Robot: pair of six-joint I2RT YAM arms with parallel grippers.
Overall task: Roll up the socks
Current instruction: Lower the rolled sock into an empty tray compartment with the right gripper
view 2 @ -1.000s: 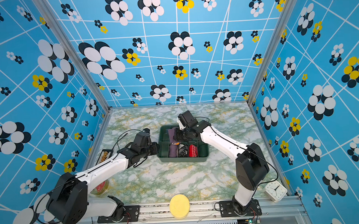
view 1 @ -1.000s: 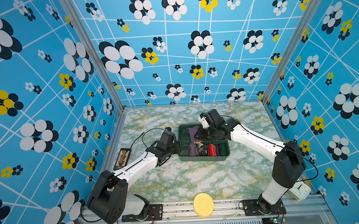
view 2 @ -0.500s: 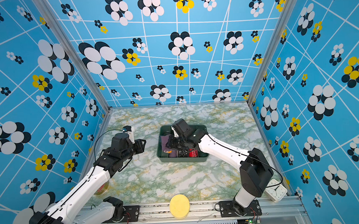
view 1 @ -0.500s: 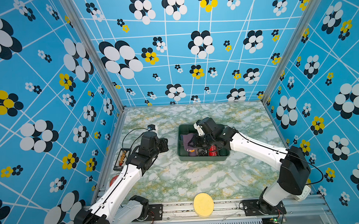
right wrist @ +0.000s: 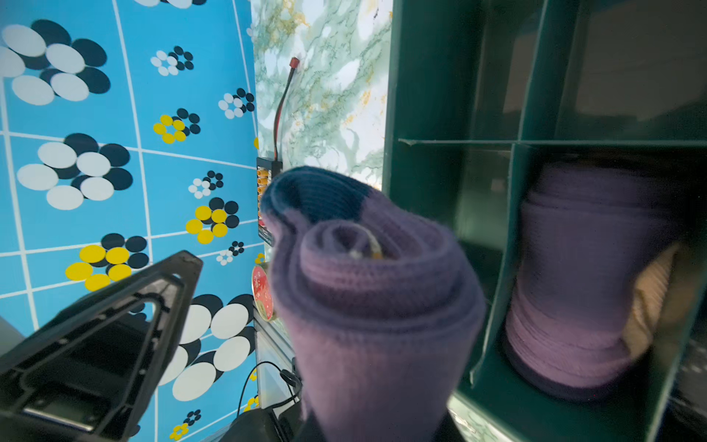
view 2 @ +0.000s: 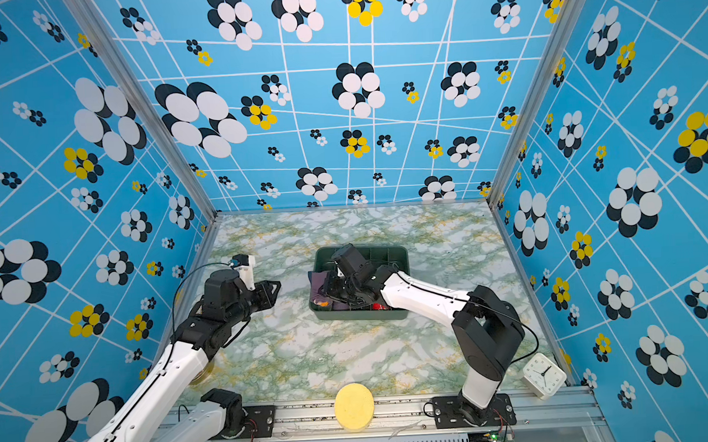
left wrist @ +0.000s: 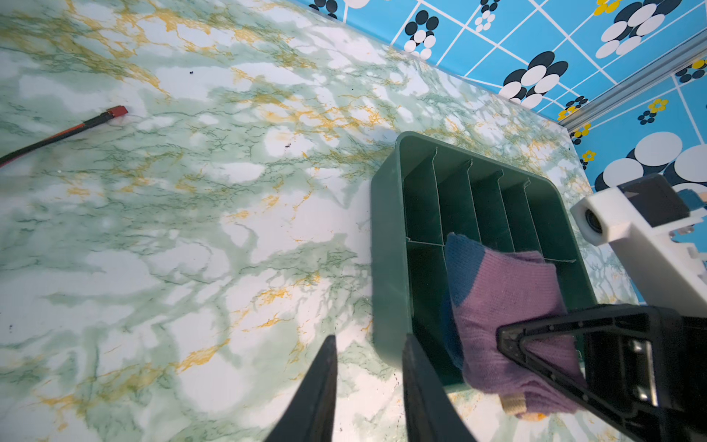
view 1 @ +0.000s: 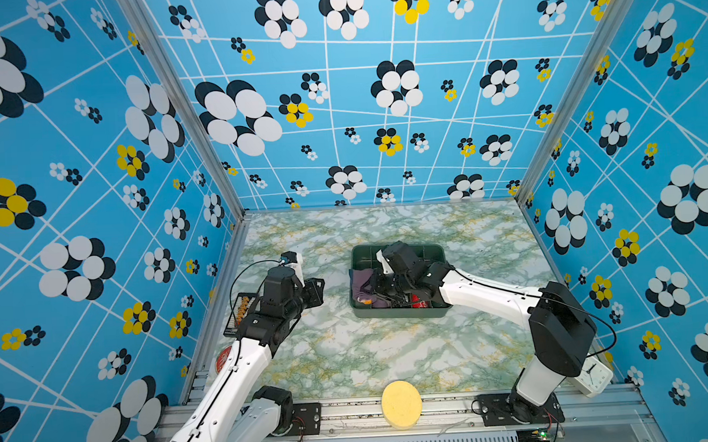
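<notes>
The rolled sock in the robot's right gripper [right wrist: 372, 302] lines up with the tray's empty end compartment [right wrist: 471, 213], so the robot should keep lowering it there until it sits inside.
A rolled purple sock [right wrist: 375, 298] with a dark blue toe is gripped in my right gripper [view 1: 379, 291], whose fingertips are hidden behind the roll. It hangs over the left end of the green divided tray [view 1: 428, 247], and both top views show it as a purple patch [view 2: 316, 284]. A second rolled purple sock [right wrist: 574, 287] stands in a tray compartment. My left gripper [left wrist: 370, 338] is left of the tray [left wrist: 386, 229] over bare table. It is open by a narrow gap and holds nothing.
A red bundle [view 1: 421, 301] lies in the tray's front row. A black box with orange connectors [view 1: 240, 311] and a red tin [view 1: 225, 355] sit by the left wall. A red-tipped cable [left wrist: 61, 132] lies on the table. A yellow disc [view 1: 401, 402] and a white clock [view 2: 543, 374] stand at the front.
My left arm has pulled back from the tray's left edge toward the left wall. My right gripper has moved from the back of the tray to its left end with the sock.
</notes>
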